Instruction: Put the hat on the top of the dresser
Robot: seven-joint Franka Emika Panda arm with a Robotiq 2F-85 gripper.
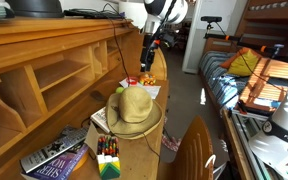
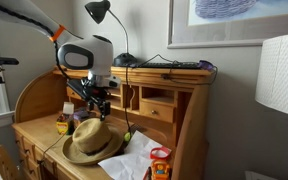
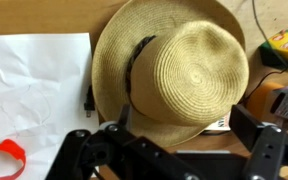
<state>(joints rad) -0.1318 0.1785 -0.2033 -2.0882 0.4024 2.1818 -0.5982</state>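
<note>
My gripper should move over the hat's top and pinch its top fold point(image 2: 92, 127) before lifting, because my open fingers hang over the hat's near edge point(image 3: 168, 135), short of its top.
The tan straw hat point(image 1: 134, 110) lies crown up on the desk surface of the wooden dresser point(image 1: 54, 40), and both exterior views show it point(image 2: 92, 141). In the wrist view the hat point(image 3: 179, 65) fills the middle, resting partly on a book. My gripper point(image 1: 149, 55) hangs above the hat and a little behind it point(image 2: 97, 100). It is open and empty, and its two black fingers straddle the near brim in the wrist view point(image 3: 184, 140). The dresser's flat top shelf point(image 2: 184, 73) is above the cubbyholes.
A keyboard point(image 2: 170, 65) and a black lamp point(image 2: 99, 12) stand on the top shelf. White paper point(image 3: 34, 90), books point(image 1: 54, 155), a crayon box point(image 1: 107, 160) and an orange tub point(image 2: 160, 163) lie on the desk. A bed point(image 1: 224, 75) stands across the aisle.
</note>
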